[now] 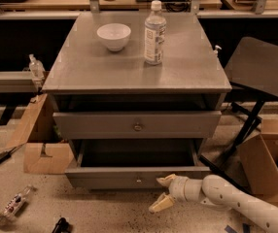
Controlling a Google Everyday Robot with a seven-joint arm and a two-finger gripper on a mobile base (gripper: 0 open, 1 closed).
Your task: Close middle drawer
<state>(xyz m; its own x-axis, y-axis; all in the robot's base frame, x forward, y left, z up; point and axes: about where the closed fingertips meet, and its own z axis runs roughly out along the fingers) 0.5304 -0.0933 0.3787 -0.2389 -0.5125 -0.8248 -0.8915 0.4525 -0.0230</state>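
Next, I close my gripper's fingers and push the drawer's front beside the knob (150,179), because the fingers are spread around the middle drawer's lower edge (156,187).
The grey cabinet (136,74) has its middle drawer (105,178) pulled far out, showing a dark empty box and a small brass knob (139,180) on its front. The upper drawer (95,125) above it stands out slightly. My gripper (162,194), on a white arm (236,203) coming from the lower right, is open just in front of the middle drawer's front, right of the knob. Its upper finger (166,180) is at the drawer front and its lower finger (159,205) points down toward the floor. The lowest drawer is hidden.
A white bowl (113,36) and a water bottle (154,33) stand on the cabinet top. Cardboard boxes sit at the left (39,144) and the right (268,159). A black folding stand (260,76) is at the right. Small items lie on the floor at the left (15,202).
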